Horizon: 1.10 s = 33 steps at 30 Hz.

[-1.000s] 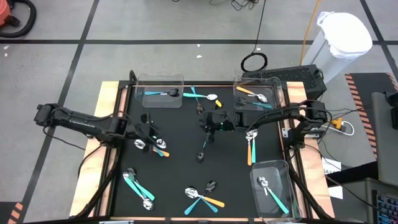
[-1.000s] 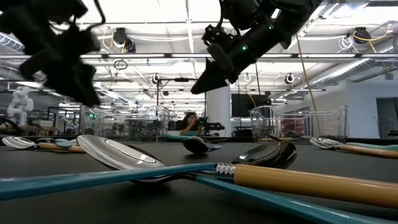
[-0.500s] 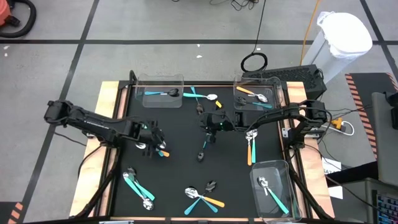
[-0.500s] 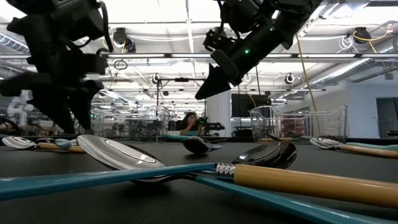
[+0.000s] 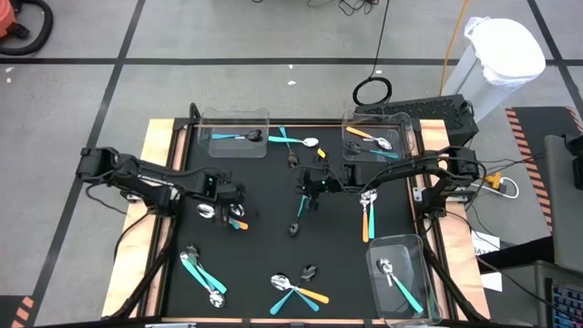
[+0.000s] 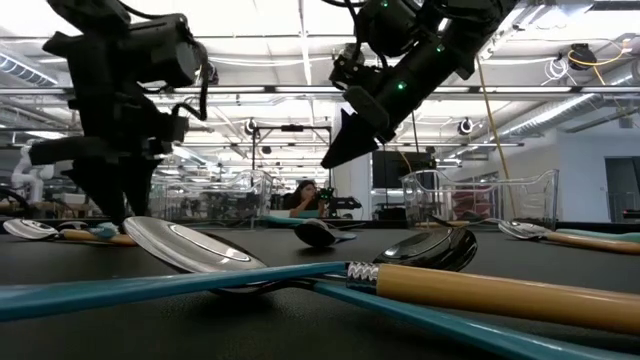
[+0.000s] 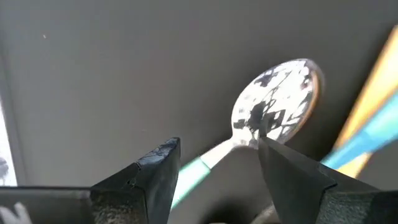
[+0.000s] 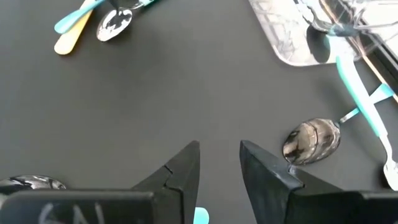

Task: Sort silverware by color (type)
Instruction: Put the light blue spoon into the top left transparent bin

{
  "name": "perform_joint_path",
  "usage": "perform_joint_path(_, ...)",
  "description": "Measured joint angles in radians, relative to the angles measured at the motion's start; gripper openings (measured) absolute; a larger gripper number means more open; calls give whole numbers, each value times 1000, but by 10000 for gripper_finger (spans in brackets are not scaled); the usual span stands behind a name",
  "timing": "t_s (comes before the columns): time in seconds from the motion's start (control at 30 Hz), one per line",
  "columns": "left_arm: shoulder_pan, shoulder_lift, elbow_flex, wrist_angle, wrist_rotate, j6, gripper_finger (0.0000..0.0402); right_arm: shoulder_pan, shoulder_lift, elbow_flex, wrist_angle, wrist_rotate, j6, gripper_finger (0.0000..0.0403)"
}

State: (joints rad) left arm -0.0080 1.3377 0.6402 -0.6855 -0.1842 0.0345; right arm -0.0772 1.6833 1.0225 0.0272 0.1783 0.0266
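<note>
I should line up with the spoon's handle [image 7: 191,178] and grip that, as the teal-handled spoon slants between my left gripper's fingers with its bowl [image 7: 277,99] by one finger.
Silverware lies scattered on the black mat. My left gripper [image 5: 226,202] [image 6: 110,205] is open and low over a small cluster near the table's left edge. In the left wrist view its fingers [image 7: 217,152] stand on either side of the neck of a silver-headed, teal-handled spoon [image 7: 277,106] lying flat. An orange and a blue handle [image 7: 373,106] lie beside that spoon. Whether a finger touches the spoon, I cannot tell. My right gripper [image 5: 307,196] [image 6: 328,160] [image 8: 219,155] hangs open, with a narrow gap, high over mid-table, above a dark spoon [image 5: 294,226].
Clear bins stand at the far left [image 5: 260,117], far right [image 5: 405,118] and near right [image 5: 419,241], each holding utensils. More spoons lie near the front [image 5: 202,273] [image 5: 296,290], at the right [image 5: 366,214] and at the far middle [image 5: 296,138]. A dark spoon head [image 8: 311,140] lies ahead of my right gripper.
My left arm has reached out toward the table's middle, and its gripper has come down over the spoon cluster at the left. My right gripper has sunk a little above mid-table. No spoon has moved.
</note>
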Motion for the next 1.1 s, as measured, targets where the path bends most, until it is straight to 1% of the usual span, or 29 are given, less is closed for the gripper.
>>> perform_joint_path(0.27,45,46,-3,-8,-7,7,216,0,0,0,-4,0,6,110)
perform_joint_path(0.4,76,68,-6,3,-9,28,185,0,0,0,-3,0,6,110)
perform_joint_path(0.57,94,85,-8,48,-120,61,134,0,0,0,-2,0,6,110)
perform_joint_path(0.7,94,85,-4,147,-126,115,115,1,0,0,-2,0,7,110)
perform_joint_path(0.8,94,85,-4,223,-110,152,116,1,0,0,-2,0,7,110)
perform_joint_path(0.9,94,85,-1,272,-74,123,128,5,0,0,-9,0,7,110)
perform_joint_path(0.97,94,85,7,272,-58,82,144,8,0,0,-16,0,7,110)
perform_joint_path(1.1,91,85,29,289,-65,93,185,14,0,0,-16,0,5,110)
